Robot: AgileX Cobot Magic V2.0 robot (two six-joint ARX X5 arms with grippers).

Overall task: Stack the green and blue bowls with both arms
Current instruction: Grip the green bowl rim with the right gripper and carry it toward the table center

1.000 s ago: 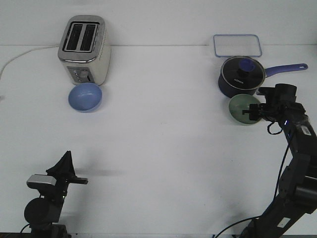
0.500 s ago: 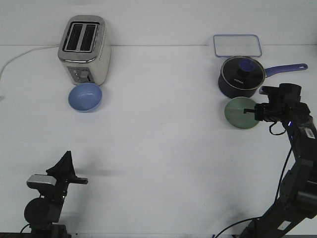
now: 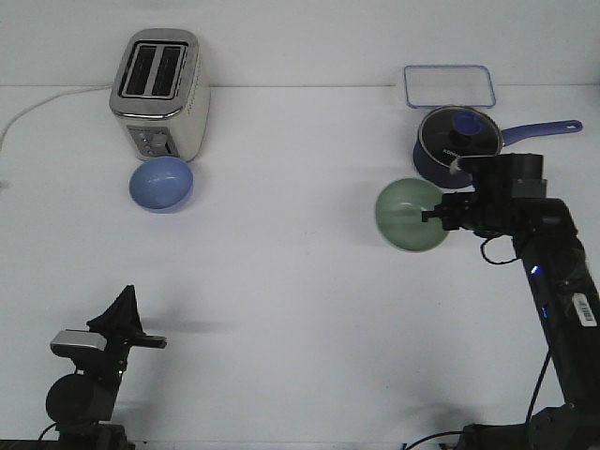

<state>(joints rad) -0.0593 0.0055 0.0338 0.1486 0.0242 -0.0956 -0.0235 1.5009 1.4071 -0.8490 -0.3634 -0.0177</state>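
Note:
I should now move the green bowl (image 3: 431,204), which my right gripper holds by its rim, until it rests on the table's middle (image 3: 292,279), because that spot is open.
The pale green bowl (image 3: 410,215) is held at its right rim by my right gripper (image 3: 439,215), lifted and tilted with its inside facing the camera, left of the saucepan. The light blue bowl (image 3: 161,183) sits upright on the table in front of the toaster, far left. My left gripper (image 3: 120,319) is low at the near left, well away from both bowls; it is shut and holds nothing.
A silver toaster (image 3: 157,92) stands at the back left with a white cord (image 3: 37,106). A dark navy saucepan (image 3: 455,143) with glass lid and long handle sits at the back right, a clear lidded container (image 3: 448,86) behind it.
My right gripper has carried the green bowl leftward and up, away from the saucepan, tilting it toward the camera. The left arm and the blue bowl have not moved.

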